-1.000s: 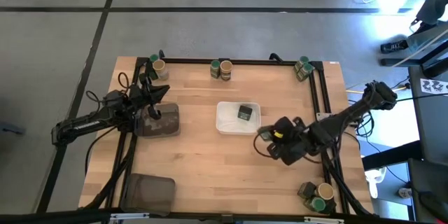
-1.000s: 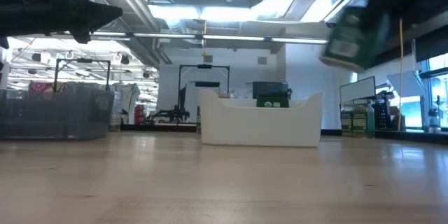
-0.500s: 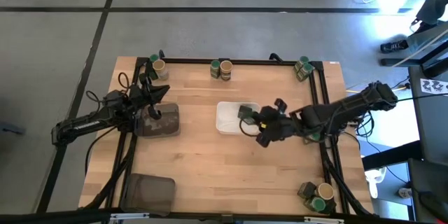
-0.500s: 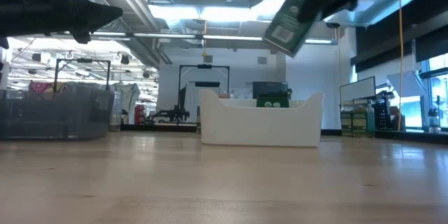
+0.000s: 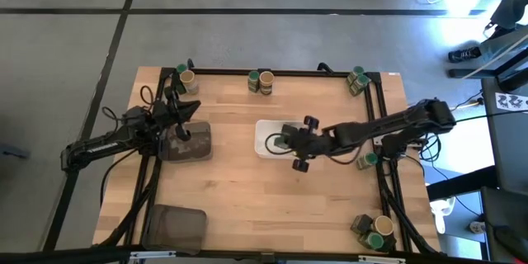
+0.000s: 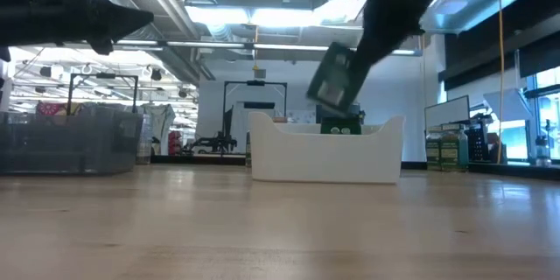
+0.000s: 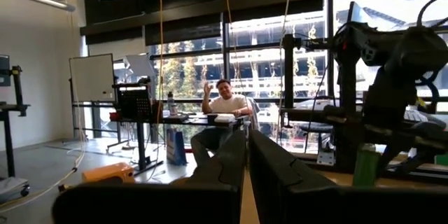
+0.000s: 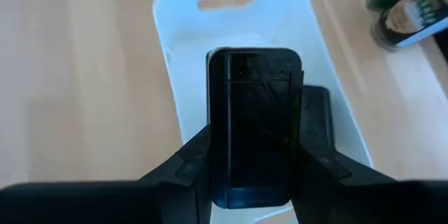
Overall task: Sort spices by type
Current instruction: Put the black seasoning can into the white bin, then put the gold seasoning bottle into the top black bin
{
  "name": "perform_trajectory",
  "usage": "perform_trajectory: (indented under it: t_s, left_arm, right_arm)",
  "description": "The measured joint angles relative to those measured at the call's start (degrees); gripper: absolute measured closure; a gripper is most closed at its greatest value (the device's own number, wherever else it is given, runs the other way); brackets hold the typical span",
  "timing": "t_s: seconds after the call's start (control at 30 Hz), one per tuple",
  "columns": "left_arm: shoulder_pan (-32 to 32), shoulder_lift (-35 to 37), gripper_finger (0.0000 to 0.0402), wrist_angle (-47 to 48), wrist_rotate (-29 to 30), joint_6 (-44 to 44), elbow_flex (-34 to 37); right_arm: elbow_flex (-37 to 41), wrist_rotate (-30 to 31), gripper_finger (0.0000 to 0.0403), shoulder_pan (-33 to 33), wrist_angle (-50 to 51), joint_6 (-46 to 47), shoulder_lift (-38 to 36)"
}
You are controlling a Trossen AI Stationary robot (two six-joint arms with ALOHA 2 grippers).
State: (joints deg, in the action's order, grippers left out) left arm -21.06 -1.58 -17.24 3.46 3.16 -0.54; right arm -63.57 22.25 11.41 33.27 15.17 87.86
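The dark tin (image 6: 333, 79) is over the white tray and clear of the other tin (image 8: 317, 117), so the robot's right gripper should keep lowering and let go next to that other tin.
My right gripper (image 5: 287, 140) reaches from the table's right over the white tray (image 5: 266, 150) and is shut on a dark squarish tin (image 8: 255, 126). In the low view this tin (image 6: 332, 79) hangs tilted above the tray (image 6: 324, 153). Another tin (image 6: 339, 126) stands inside the tray. Green-lidded and tan-topped jars stand in small groups along the far edge (image 5: 261, 81) and at the near right corner (image 5: 371, 229). My left gripper (image 5: 183, 132) is shut and waits over a dark grey tray (image 5: 194, 144). My right gripper pinches the dark tin between its two fingers (image 8: 192, 164), one on each of its opposite side walls (image 8: 213, 147). The fingers come from the table's right, slanting down. The tin is lifted clear above the white tray and hangs tilted.
A second dark grey tray (image 5: 177, 227) lies at the near left corner. One green-lidded jar (image 5: 367, 161) stands alone by the right edge. A black frame runs along the table's far and right edges. A person sits in the room beyond (image 7: 225, 105).
My right gripper has carried the tin from the table's right part toward the left and a little toward the far edge, to above the white tray, and has come down. It has stayed shut on the tin.
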Motion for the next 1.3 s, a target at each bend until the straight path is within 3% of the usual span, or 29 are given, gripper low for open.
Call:
perform_trajectory:
  t_s: [0.4, 0.6, 0.83, 0.93, 1.1, 1.3]
  left_arm:
    - [0.0, 0.0, 0.0384, 2.6, 0.1, 0.0, 0.0]
    - [0.0, 0.0, 0.0384, 3.0, 0.2, -0.7, 0.0]
    - [0.0, 0.0, 0.0384, 3.1, 2.3, -1.0, 0.0]
    - [0.0, 0.0, 0.0383, 3.3, 3.1, -1.2, 0.0]
    - [0.0, 0.0, 0.034, 3.4, 3.3, -1.6, 0.0]
    - [-0.1, 0.0, 0.0256, 3.4, 4.5, 0.4, 0.0]
  right_arm:
    - [0.0, -4.1, 0.0265, -5.3, 4.1, -6.7, 9.6]
    - [-0.3, -5.7, 0.0258, -6.7, 3.1, -6.9, 10.9]
    - [-2.4, -6.8, 0.0177, -6.7, 6.4, -6.7, 11.4]
    - [-6.9, -6.7, 0.0142, -6.7, 14.9, -7.8, 11.4]
    - [-14.5, -3.3, 0.0116, -7.0, 22.8, -12.5, 10.0]
    - [-14.1, -1.8, 0.0128, -12.0, 20.9, -15.4, 5.1]
